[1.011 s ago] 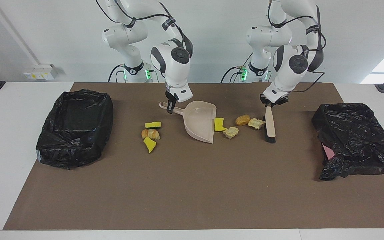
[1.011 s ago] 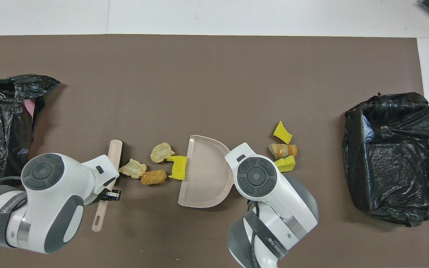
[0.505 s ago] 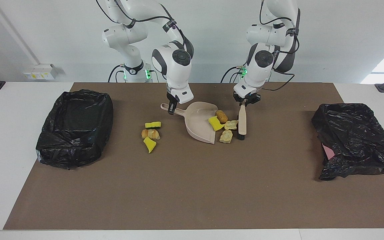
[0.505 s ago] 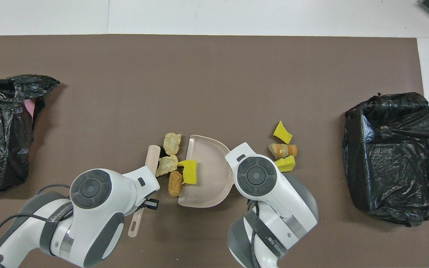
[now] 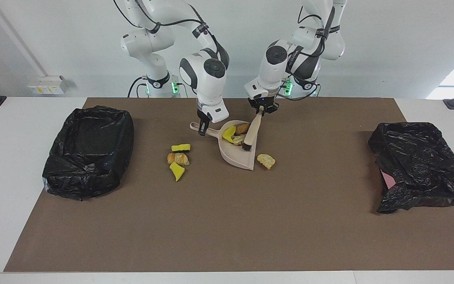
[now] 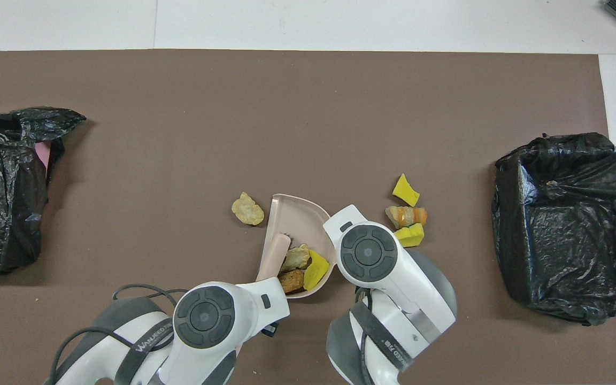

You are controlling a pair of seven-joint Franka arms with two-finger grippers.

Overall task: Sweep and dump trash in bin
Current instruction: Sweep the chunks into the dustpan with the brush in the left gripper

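Note:
One pale lump is outside the dustpan's opening while the brush sits inside [image 6: 276, 255], so my left gripper should move the brush behind that lump [image 6: 236, 205] and sweep the lump in.
My right gripper [image 5: 201, 129] is shut on the handle of the beige dustpan [image 5: 238, 157], which rests on the brown mat. My left gripper [image 5: 262, 112] is shut on the beige brush [image 5: 253, 132], whose black bristles sit inside the pan. Three pieces of trash lie in the pan: a yellow sponge chunk [image 6: 316, 269], a brown lump [image 6: 290, 281] and a pale lump [image 6: 297, 258]. One pale lump [image 5: 266, 160] lies on the mat just outside the pan's mouth. Three more pieces [image 5: 178, 158] sit beside the pan toward the right arm's end. The black-lined bin [image 5: 89, 152] stands at that end.
A crumpled black bag [image 5: 420, 167] with a bit of pink showing lies at the left arm's end of the table. The brown mat [image 5: 227, 221] covers most of the table, with white tabletop around it.
My left gripper swept the brush toward the dustpan and pushed three pieces into it. One pale lump slipped past and stayed on the mat. The right gripper barely moved.

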